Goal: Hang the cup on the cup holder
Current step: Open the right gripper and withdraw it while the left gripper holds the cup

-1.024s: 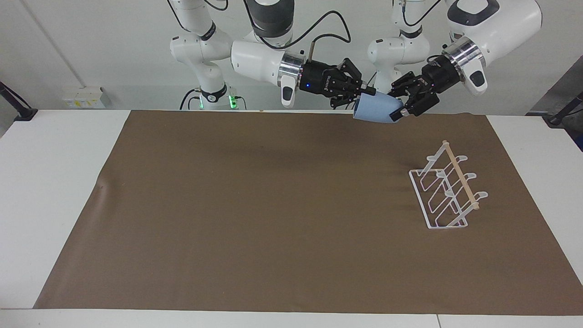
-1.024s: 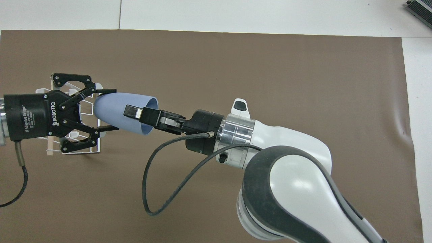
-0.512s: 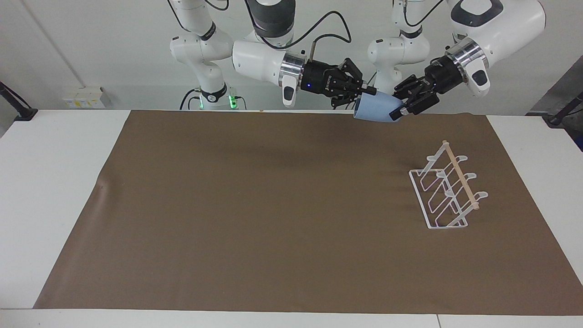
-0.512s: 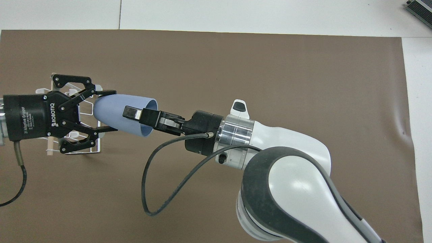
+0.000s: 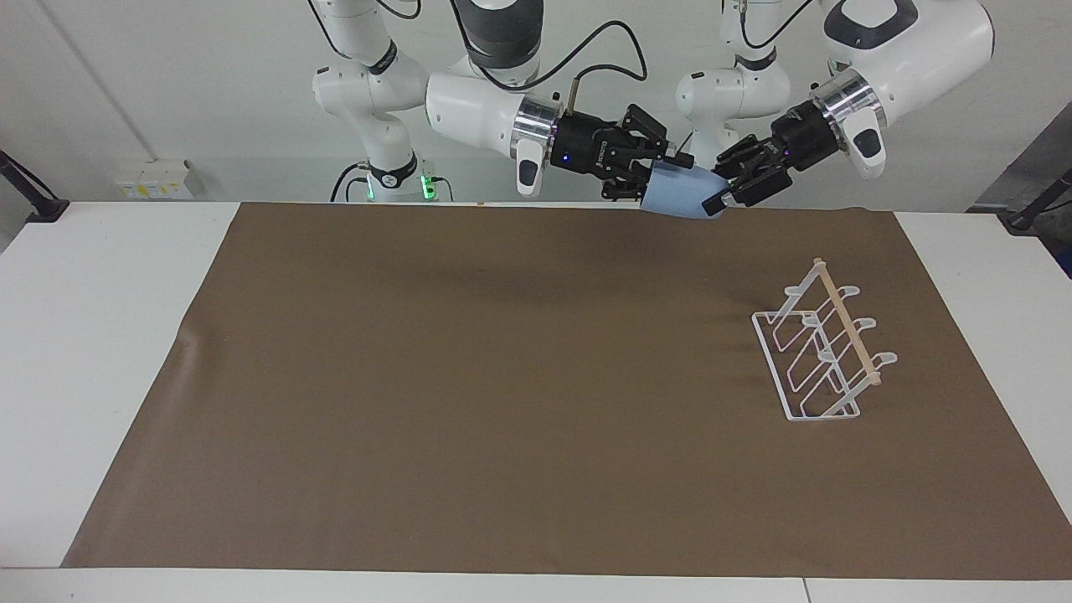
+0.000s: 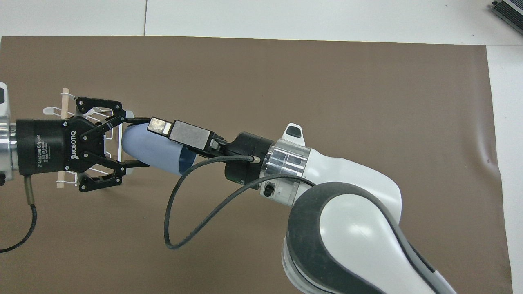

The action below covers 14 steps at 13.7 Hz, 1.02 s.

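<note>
The light-blue cup [image 6: 155, 147] will hang at a slant with its closed end up when I lower it over a peg, because round-tipped pegs [image 6: 49, 110] stick out of the cup holder.
The light-blue cup [image 5: 680, 194] is held in the air on its side, over the mat near the cup holder. My right gripper [image 5: 670, 173] is opening to release its rim. In the overhead view its upper finger lies along the cup [image 6: 151, 149]. My left gripper [image 5: 718, 194] has its fingers on either side of the cup's closed end; I cannot tell whether they touch. The white wire cup holder [image 5: 825, 352] with its wooden dowel stands on the mat toward the left arm's end. In the overhead view the left gripper [image 6: 137, 142] covers most of the holder [image 6: 64, 100].
A brown mat [image 5: 469, 377] covers most of the white table [image 5: 100, 352]. Both arms reach in above the mat's edge nearest the robots. A black cable [image 6: 179, 220] loops down from the right wrist.
The right wrist has not rolled, and its upper finger is still over the top of the cup. The cup has shifted toward the right arm's end. The left gripper followed it.
</note>
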Tool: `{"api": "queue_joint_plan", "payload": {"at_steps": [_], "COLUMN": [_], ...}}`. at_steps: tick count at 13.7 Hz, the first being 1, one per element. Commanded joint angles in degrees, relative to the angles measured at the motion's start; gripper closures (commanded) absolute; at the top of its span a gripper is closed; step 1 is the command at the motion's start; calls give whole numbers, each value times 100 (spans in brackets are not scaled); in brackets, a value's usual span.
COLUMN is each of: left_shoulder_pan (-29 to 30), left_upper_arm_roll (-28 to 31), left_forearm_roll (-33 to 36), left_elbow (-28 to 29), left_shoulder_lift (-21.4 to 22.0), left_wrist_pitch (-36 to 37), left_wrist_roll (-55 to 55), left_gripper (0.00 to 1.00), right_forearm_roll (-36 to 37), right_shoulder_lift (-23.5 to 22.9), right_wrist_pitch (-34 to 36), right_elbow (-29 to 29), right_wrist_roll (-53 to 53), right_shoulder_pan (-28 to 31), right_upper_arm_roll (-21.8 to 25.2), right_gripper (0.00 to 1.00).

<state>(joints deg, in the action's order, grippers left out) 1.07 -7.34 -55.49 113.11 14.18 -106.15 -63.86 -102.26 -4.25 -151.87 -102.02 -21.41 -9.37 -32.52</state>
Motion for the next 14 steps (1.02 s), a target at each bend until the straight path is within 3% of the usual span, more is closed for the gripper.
{"api": "queue_joint_plan", "payload": {"at_steps": [1, 5, 9, 14], "left_shoulder_pan": [16, -19, -37, -151], "left_upper_arm_roll": [31, 22, 22, 14], "left_forearm_roll": [362, 1153, 2557, 4754], "left_elbow": [-70, -236, -324, -272], "left_shoulder_lift": [15, 6, -2, -90], "left_wrist_pitch": [85, 41, -20, -757], "left_wrist_roll": [84, 59, 146, 366], "left_gripper": [100, 100, 100, 100], "right_forearm_roll": [-57, 309, 2951, 5335], "right_shoulder_lift": [39, 39, -23, -67], "right_wrist_pitch": [-114, -123, -97, 235], "right_elbow": [41, 41, 41, 41], "right_wrist_roll": [84, 23, 58, 49], "right_shoulder_pan": [32, 41, 111, 164], "right_upper_arm_roll": [-61, -44, 27, 185], "right_gripper": [0, 0, 0, 0]}}
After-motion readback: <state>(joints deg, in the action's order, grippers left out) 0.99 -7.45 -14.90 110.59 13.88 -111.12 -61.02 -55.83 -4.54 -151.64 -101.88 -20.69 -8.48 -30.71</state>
